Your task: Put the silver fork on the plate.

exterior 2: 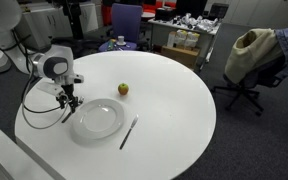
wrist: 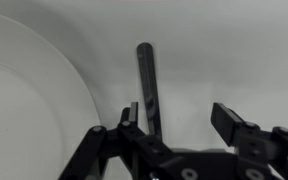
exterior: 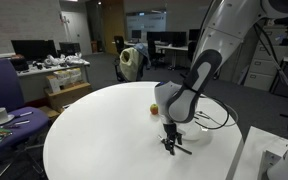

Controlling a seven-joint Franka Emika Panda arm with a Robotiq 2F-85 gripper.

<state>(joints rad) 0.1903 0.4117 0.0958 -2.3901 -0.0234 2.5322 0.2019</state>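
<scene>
The silver fork's handle [wrist: 149, 82] is off-centre, near my gripper's finger on the plate side. My gripper should move toward the plate's rim [wrist: 81, 90] first, and then close on the fork's handle.
The white plate [exterior 2: 97, 120] lies on the round white table, and its rim fills the left of the wrist view [wrist: 34, 100]. A slim dark utensil handle, which I take for the silver fork [wrist: 147, 85], lies on the table just beside the plate's rim. Its tined end is hidden under my gripper. My gripper [wrist: 179, 112] is open and low over it, with the handle between the fingers, close to the left finger. In both exterior views the gripper [exterior 2: 70, 101] [exterior: 171, 143] points down at the plate's edge.
Another thin dark utensil [exterior 2: 129, 132] lies on the opposite side of the plate. A small apple [exterior 2: 123, 89] [exterior: 154, 108] sits beyond the plate. Cables hang from the arm [exterior 2: 39, 100]. Office chairs and desks stand around the table.
</scene>
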